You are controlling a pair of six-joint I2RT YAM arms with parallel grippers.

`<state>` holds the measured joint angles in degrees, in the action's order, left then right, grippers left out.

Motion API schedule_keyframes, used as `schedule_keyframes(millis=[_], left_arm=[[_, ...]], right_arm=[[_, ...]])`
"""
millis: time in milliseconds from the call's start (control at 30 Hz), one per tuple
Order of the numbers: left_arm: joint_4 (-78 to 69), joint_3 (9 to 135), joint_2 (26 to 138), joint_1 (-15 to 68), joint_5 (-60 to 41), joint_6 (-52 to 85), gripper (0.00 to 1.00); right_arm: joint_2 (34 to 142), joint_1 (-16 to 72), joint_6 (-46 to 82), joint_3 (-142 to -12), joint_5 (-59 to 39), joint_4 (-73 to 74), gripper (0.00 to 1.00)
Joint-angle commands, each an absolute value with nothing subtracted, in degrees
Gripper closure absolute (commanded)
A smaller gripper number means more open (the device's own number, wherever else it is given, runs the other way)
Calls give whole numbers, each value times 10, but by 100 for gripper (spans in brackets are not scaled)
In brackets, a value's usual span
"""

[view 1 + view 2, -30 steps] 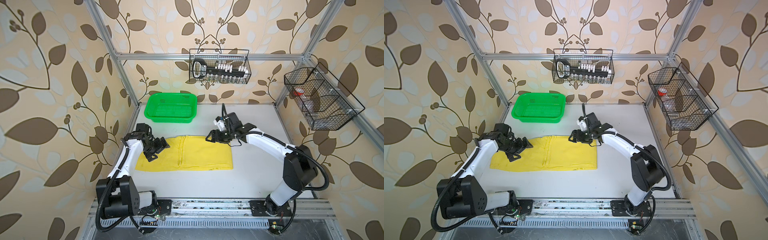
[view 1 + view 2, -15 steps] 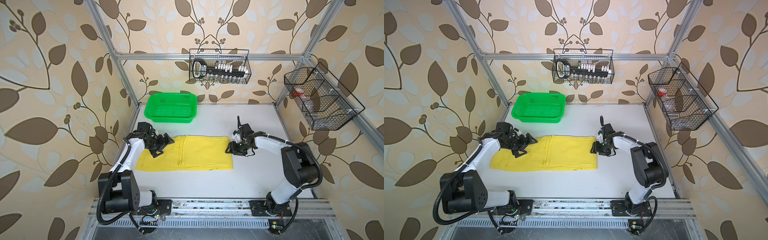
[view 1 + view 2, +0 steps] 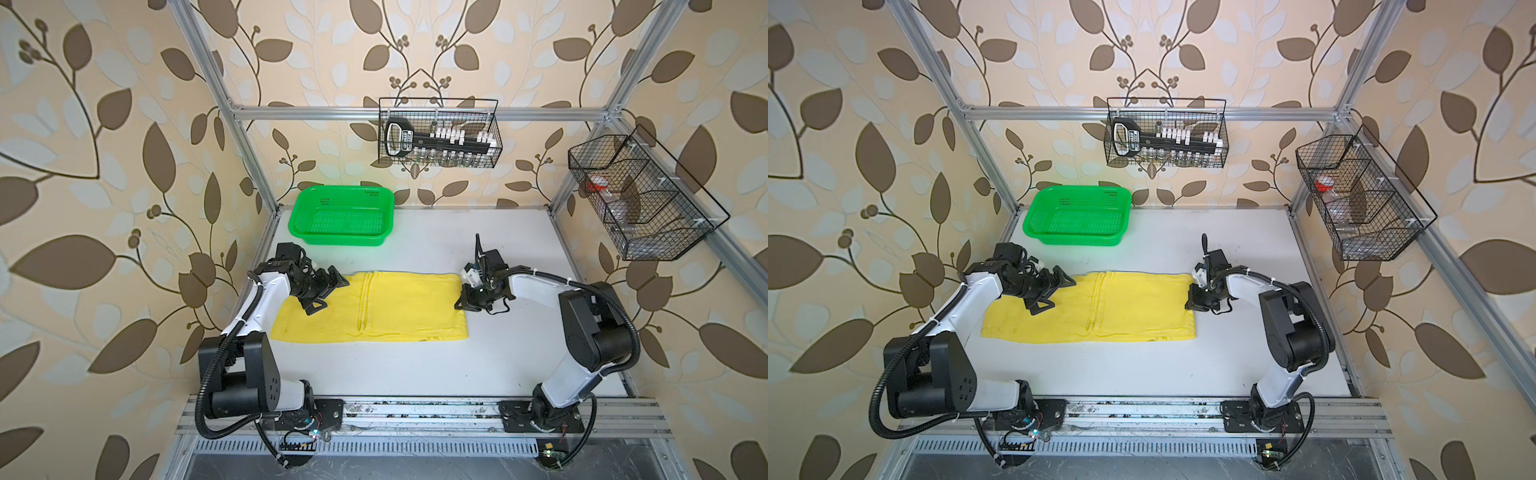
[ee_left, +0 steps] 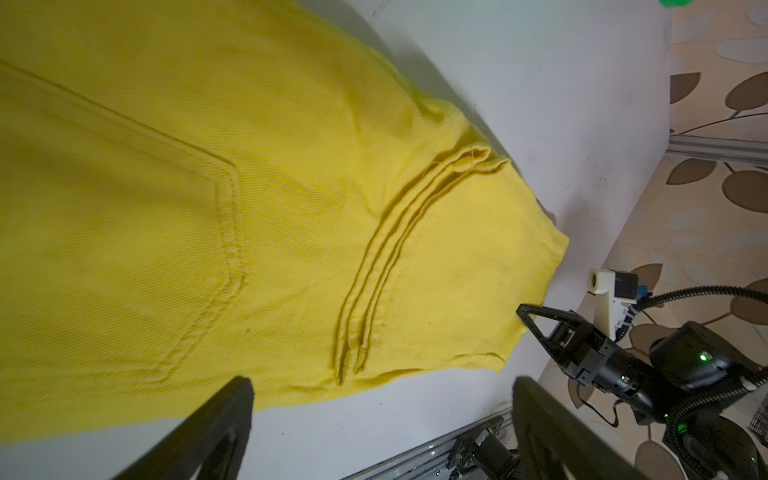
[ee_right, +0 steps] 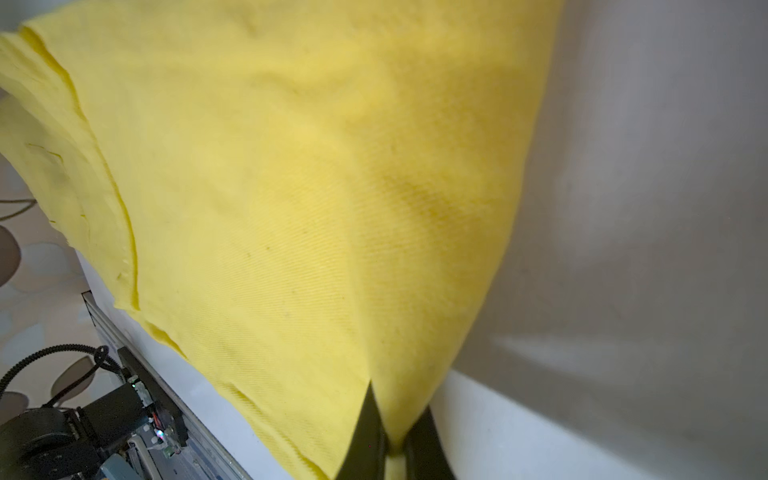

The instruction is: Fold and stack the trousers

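Observation:
My right gripper should keep pulling, as the trousers are flat and straight with their folded end (image 3: 462, 323) in it but still lie toward the left of the table, and only then fold that end over toward the trousers' waist (image 3: 281, 326).
The yellow trousers (image 3: 374, 309) (image 3: 1092, 311) lie flat as a folded rectangle on the white table, with seams across the middle. My left gripper (image 3: 331, 294) (image 3: 1058, 295) hovers open over their far left part. The left wrist view has its fingers (image 4: 224, 419) spread wide with only cloth (image 4: 208, 187) and table between them. At the trousers' right end my right gripper (image 3: 461, 302) (image 3: 1191, 302) sits low. In the right wrist view this gripper (image 5: 392, 440) is shut on a pinched fold of the yellow fabric (image 5: 291, 187), which rises slightly at the grip.
A green perforated basket (image 3: 340, 240) (image 3: 1075, 241) stands at the back left of the table, just beyond the trousers. One wire basket (image 3: 438, 133) hangs on the back wall and another (image 3: 640, 195) on the right wall. Bare table (image 3: 415, 365) lies in front of the trousers.
My right gripper swung from over the trousers' far edge to their right end, dropped low and shut on the fabric. My left gripper shifted slightly towards the far right and stayed open.

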<state>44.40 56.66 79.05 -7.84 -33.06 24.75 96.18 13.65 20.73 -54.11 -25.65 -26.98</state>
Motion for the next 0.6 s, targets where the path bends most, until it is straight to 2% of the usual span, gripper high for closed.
schedule_keyframes(millis=[0,200,433,567], left_arm=[[461,597,785,-74,-336,243,3],[465,601,795,-74,-330,242,3],[464,592,820,-72,-341,244,5],[457,591,850,-48,-359,251,9]], right_arm=[[906,102,169,-559,-211,-359,100],[839,32,130,-614,-39,-491,100],[785,-27,139,-695,120,-558,100],[769,-29,160,-709,113,-561,100]])
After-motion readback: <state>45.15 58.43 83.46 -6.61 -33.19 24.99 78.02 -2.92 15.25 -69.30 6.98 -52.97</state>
